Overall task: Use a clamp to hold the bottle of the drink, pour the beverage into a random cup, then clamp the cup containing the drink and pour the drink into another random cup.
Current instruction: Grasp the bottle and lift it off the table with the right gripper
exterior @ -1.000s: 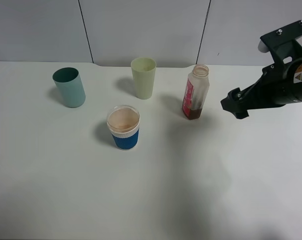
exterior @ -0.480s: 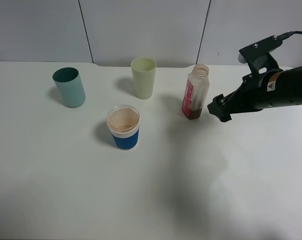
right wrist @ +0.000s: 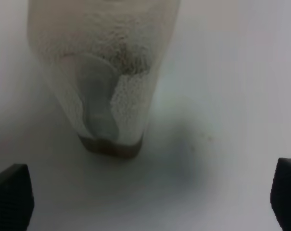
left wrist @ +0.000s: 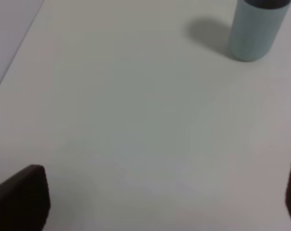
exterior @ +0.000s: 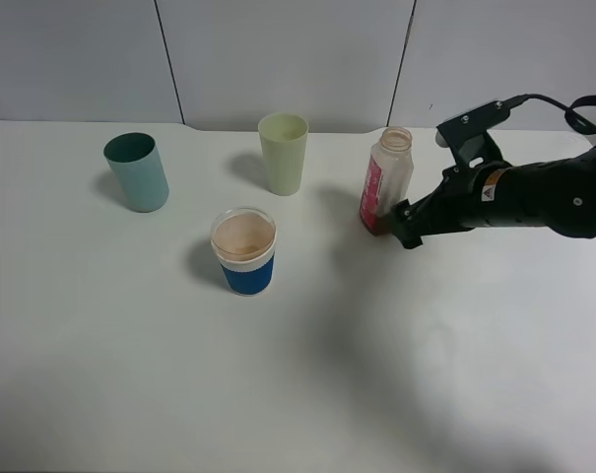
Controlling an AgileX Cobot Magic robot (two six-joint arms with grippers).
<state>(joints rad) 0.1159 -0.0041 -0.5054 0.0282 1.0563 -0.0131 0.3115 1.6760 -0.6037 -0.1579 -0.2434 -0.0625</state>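
The bottle (exterior: 387,182) will need to tip past level when the robot pours, because the beverage is only a thin brown layer at the bottom (right wrist: 110,147).
The bottle of the drink (exterior: 387,180) stands upright at the back right of the white table (exterior: 298,374). It is translucent, with a red label and an open neck. A thin layer of dark brown beverage (exterior: 376,226) lies at its bottom. My right gripper (exterior: 400,225) is open, low beside the bottle's base on its right. In the right wrist view the bottle (right wrist: 102,72) is close ahead, between the spread fingertips (right wrist: 10,197). The blue-sleeved cup (exterior: 244,251) stands front centre and the teal cup (exterior: 137,172) at far left. My left gripper (left wrist: 157,197) is open over bare table, the teal cup (left wrist: 257,29) beyond it.
A pale yellow-green tumbler (exterior: 283,152) stands at the back, left of the bottle. A grey panelled wall (exterior: 298,59) runs behind the table. The black-wrapped right arm (exterior: 534,192) reaches in from the right edge.
My right gripper has moved left and lower across the table, from well clear of the bottle to right beside its base. The bottle and cups have not moved.
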